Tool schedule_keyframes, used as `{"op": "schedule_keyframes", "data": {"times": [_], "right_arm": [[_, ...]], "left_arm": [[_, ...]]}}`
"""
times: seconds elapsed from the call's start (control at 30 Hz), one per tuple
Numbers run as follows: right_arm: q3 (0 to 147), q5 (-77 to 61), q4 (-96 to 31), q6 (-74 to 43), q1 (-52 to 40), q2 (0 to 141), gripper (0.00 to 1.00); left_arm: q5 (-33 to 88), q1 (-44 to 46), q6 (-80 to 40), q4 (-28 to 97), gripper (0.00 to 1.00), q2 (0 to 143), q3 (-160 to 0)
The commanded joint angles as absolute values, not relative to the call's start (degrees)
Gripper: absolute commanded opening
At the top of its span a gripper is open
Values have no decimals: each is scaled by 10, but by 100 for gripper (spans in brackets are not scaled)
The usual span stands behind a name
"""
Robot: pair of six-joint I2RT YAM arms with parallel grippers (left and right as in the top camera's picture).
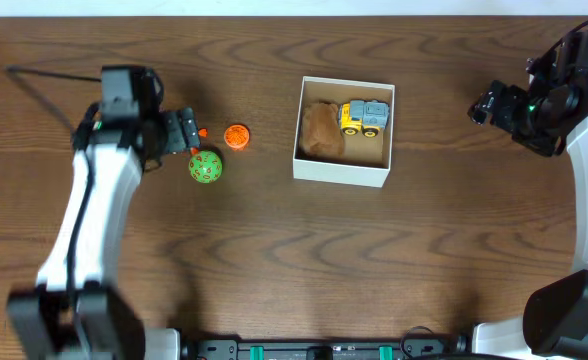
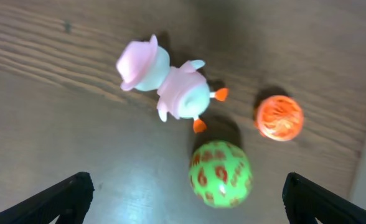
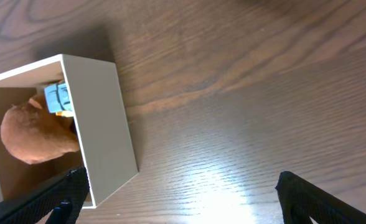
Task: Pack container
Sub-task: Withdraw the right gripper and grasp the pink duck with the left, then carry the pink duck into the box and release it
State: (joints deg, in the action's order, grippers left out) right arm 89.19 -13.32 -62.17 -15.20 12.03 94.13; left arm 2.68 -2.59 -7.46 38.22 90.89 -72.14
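The duck, green ball and orange ball are across the container from the robot's right gripper, so the robot's left gripper should pick up the duck by its body first.
The container is a square white box with a tan floor at the table's middle. It holds a brown lump and a yellow and grey toy truck. It also shows in the right wrist view. My left gripper is open and empty above the toys left of the box. In the left wrist view a green ball with orange marks lies between my open fingers, beyond it a pink and white duck and an orange ball. My right gripper is open and empty right of the box.
The green ball and orange ball lie on the wooden table left of the container. The duck is mostly hidden under my left gripper in the overhead view. A black cable runs at the far left.
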Motion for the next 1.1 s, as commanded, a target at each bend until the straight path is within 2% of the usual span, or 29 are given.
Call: {"op": "schedule_keyframes", "data": {"times": [0.0,0.3,0.43,0.6,0.7,0.83,0.93,1.0,1.07], "right_arm": [[892,-144,-626,-160,123,933,99],[892,-144,-637,-160,123,933,99],[892,-144,-637,-160,123,933,99],[892,-144,-639,-160,123,933,99],[892,-144,-641,-160,123,933,99],[892,-144,-641,-160,123,933,99],[892,-144,-648,-160,123,933,99],[892,-144,-655,-160,123,933,99],[892,-143,-661,-156,123,933,99]], "left_arm": [[23,-28,-54,380,96,974,-779],[-6,-28,30,362,84,1092,-834],[-4,-27,46,361,73,1124,-833],[-4,-24,81,357,73,1154,-833],[-5,-22,90,355,69,1167,-833],[-5,-22,99,351,54,1189,-833],[-7,-22,106,350,38,1204,-833],[-7,-22,107,348,19,1206,-833],[-7,-22,107,342,10,1201,-834]]}}
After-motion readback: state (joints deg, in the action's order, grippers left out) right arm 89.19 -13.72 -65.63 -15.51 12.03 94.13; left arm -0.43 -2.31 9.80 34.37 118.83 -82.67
